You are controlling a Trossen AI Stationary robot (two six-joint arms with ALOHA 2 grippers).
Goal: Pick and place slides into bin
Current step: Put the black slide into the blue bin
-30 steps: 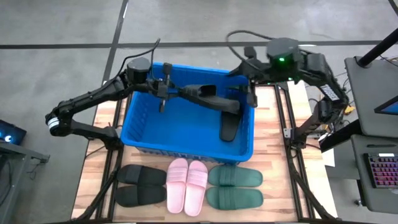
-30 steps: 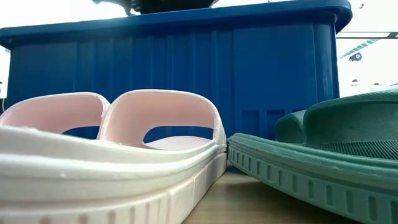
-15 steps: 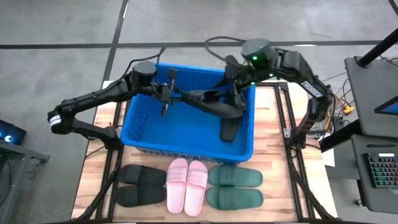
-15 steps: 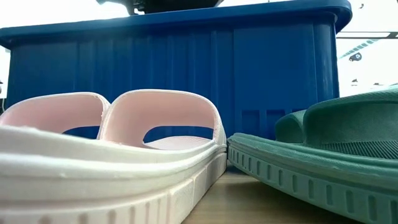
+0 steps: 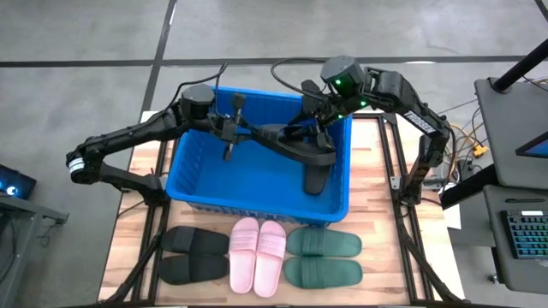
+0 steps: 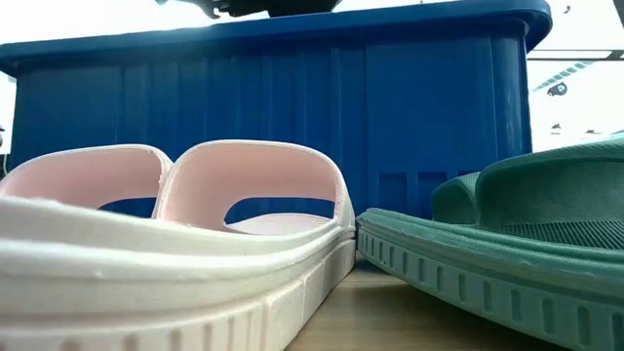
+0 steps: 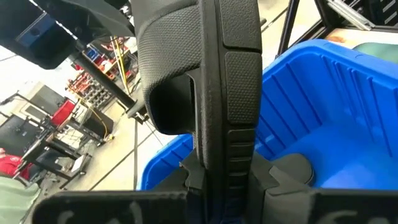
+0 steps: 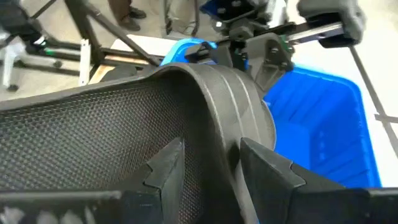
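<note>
My left gripper holds the sole's end [image 5: 251, 135], so it should open and back off before my right gripper lowers the slide by its strap toward the other slide [image 5: 315, 178].
A black slide [image 5: 291, 141] hangs above the blue bin [image 5: 205, 171], level between my two grippers. My left gripper [image 5: 229, 128] is shut on the slide's left end. My right gripper [image 5: 318, 122] sits at the strap, still closing on it. The left wrist view shows the slide [image 7: 227, 81] edge-on, rising out of my left gripper [image 7: 227, 177]. A second black slide [image 5: 315, 175] lies in the bin, near its right wall. On the table in front of the bin lie a black pair [image 5: 193, 255], a pink pair [image 5: 259, 255] and a green pair [image 5: 324, 257]. My left gripper pinches the sole's left end [image 7: 227, 155] between its two fingers, reaching in almost level from the table's left. The slide juts out along the fingers toward the right, clear of the bin floor. My right gripper straddles the strap's edge [image 8: 219, 134]. One finger [image 8: 166, 167] is on the footbed side under the strap, the other [image 8: 267, 167] outside it. It comes slanting down from the far right.
The bin [image 6: 292, 107] fills the table's middle; its walls stay below both grippers. In the low view the pink pair [image 6: 244, 224] and the green pair [image 6: 507, 244] lie close before the bin's near wall. Metal frame rails [image 5: 396, 162] run along the table's right side.
My right gripper has swung from the bin's far right corner toward the left and down, tipping over, onto the strap of the slide that my left gripper holds. The slide has stayed nearly where it was, above the bin.
</note>
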